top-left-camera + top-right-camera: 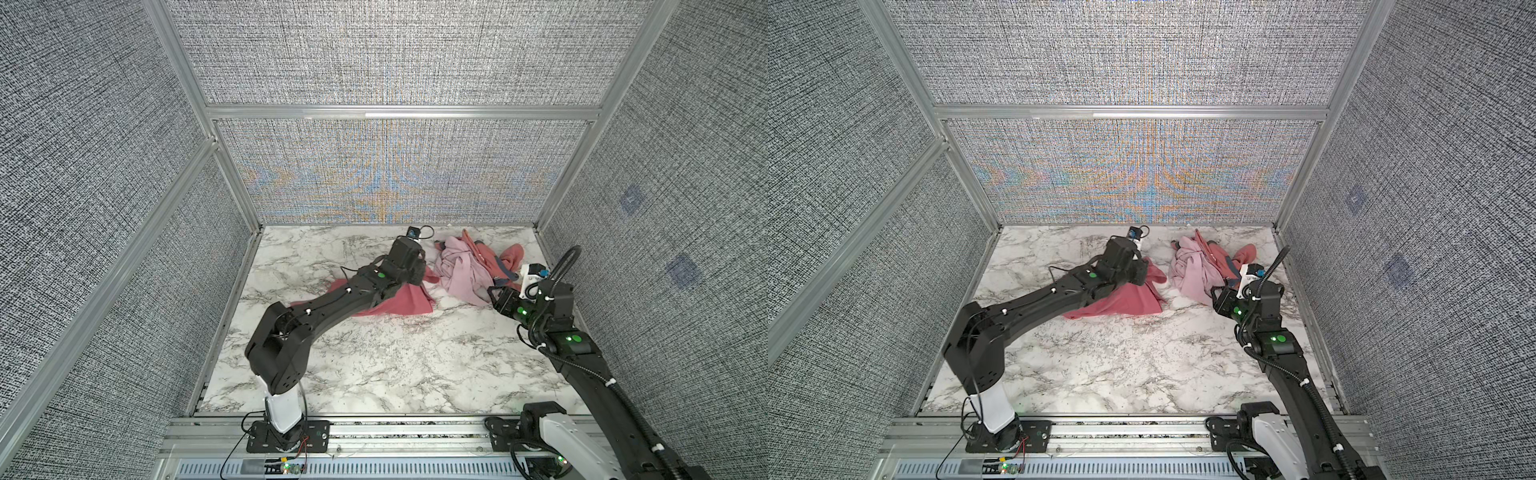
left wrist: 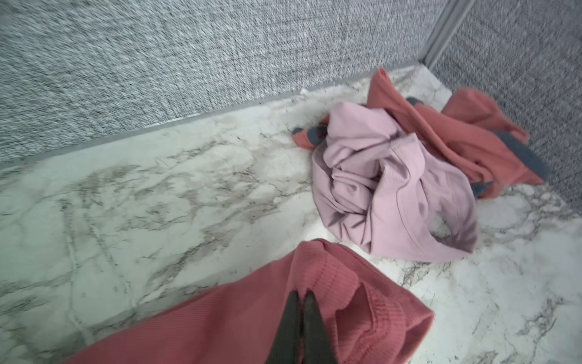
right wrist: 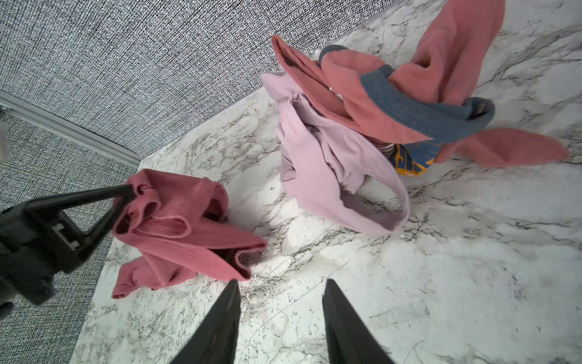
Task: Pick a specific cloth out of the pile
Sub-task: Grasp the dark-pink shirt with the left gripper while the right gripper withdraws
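Observation:
The cloth's bunched edge (image 1: 431,276) sits near the pale pink garment. My left gripper should swing back and set the cloth on the open marble (image 1: 300,274) away from the pile.
The cloth (image 1: 399,301) (image 1: 1129,301), plain salmon-red ribbed fabric, is partly lifted off the marble table at back centre. My left gripper (image 2: 302,294) (image 1: 419,274) is shut on its bunched upper edge; the right wrist view shows that pinch too, left gripper (image 3: 129,192) on the cloth (image 3: 182,233). The pile (image 1: 469,266) (image 1: 1200,270) (image 2: 393,176) (image 3: 346,141) lies apart from the cloth, near the back right corner: a pale pink garment and a salmon-red one with blue-grey edging. My right gripper (image 3: 280,283) (image 1: 492,293) is open beside the pile's near side, nothing between its fingers.
The marble table (image 1: 374,365) is boxed in by grey fabric walls with aluminium frames. The pile sits close to the back wall (image 1: 395,187) and the right wall (image 1: 623,249). A blue and yellow printed patch (image 3: 409,160) shows under the pile's garments.

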`<move>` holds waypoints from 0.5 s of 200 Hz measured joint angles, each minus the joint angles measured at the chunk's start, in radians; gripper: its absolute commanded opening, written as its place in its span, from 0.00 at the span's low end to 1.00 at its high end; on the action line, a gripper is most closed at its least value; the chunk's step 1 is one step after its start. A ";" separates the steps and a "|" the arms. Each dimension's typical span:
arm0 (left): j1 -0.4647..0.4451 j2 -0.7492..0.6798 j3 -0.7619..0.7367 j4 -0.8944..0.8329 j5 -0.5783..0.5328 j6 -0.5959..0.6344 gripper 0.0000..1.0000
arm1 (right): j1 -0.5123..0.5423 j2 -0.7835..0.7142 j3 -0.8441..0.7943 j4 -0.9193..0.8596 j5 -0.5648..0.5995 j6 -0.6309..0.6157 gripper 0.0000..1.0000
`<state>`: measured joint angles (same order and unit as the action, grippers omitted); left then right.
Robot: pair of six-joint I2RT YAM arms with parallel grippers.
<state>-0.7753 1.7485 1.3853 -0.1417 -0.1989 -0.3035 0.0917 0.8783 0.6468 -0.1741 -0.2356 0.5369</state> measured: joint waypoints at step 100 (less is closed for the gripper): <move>0.293 -0.468 -0.453 0.125 -0.011 -0.121 0.00 | 0.000 0.130 0.114 0.116 -0.084 0.040 0.45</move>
<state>-0.4824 1.2804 0.9325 -0.0166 -0.2096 -0.4244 0.0917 1.0088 0.7612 -0.0586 -0.3199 0.5770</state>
